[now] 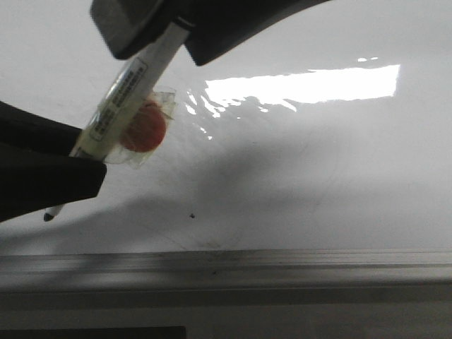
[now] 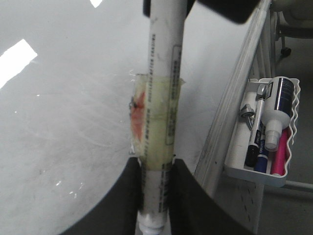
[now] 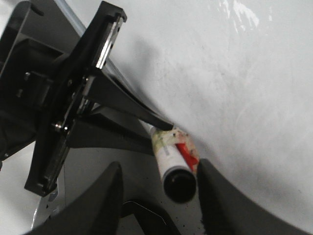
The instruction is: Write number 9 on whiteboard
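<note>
The marker's lower body [image 1: 87,146] is in my left gripper, near the marker's tip, so my right gripper needs to take the marker by its rear end [image 3: 179,185] before it writes the 9.
The whiteboard [image 1: 318,155] is glossy white with glare; no number 9 shows on it, only a tiny dark speck [image 1: 193,215]. A white marker [image 1: 120,99] wrapped in clear tape with an orange disc [image 1: 143,127] slants over the board, its dark tip [image 1: 48,215] clear of the surface. My left gripper [image 1: 74,166] is shut on the marker's lower barrel [image 2: 156,166]. My right gripper [image 3: 159,169] is open, its fingers either side of the marker's black rear end [image 3: 180,187]; it shows at the top of the front view [image 1: 176,32].
A pale grey frame strip [image 1: 282,265] runs along the board's near edge. A white tray [image 2: 254,174] hangs off the board's frame, holding several markers and a white bottle [image 2: 279,105].
</note>
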Available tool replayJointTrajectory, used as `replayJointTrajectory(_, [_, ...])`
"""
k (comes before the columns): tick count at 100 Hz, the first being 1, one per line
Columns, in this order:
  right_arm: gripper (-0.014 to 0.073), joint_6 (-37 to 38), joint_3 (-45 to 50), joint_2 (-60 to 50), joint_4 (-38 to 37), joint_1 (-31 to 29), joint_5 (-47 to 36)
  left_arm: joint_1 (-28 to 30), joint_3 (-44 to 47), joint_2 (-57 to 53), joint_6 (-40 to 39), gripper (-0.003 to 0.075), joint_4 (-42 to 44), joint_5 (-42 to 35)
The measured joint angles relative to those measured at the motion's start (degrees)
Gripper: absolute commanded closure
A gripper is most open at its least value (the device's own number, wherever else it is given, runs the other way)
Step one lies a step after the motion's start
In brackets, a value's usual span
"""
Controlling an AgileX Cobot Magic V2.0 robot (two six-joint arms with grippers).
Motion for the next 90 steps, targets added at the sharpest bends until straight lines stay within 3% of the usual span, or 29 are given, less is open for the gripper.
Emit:
replayJointTrajectory(11, [0.0345,0.0,-0.7,2.4,0.0,0.0,-0.5,0.0,0.0,0.0,0.0,0.0741,0.1,-0.4])
replayJointTrajectory(39, [0.0662,0.0,-1.0,3.8,0.6,-2.0,-1.5,0.0,0.0,0.0,0.0,0.0739,0.1,-0.6])
replayJointTrajectory(50, [0.0664,0.0,-1.1,3.8,1.3,-2.0,-1.6,0.0,0.0,0.0,-0.1,0.0696,0.0,-0.6])
replayJointTrajectory(74, [0.0664,0.0,-1.1,3.8,0.2,-2.4,-1.3,0.0,0.0,-0.3,-2.0,0.0454,-0.3,-0.6])
replayJointTrajectory(90, [0.0664,0.0,-1.1,3.5,-0.3,-2.6,0.4,0.0,0.0,-4.8,-2.2,0.0439,-5.0,1.7])
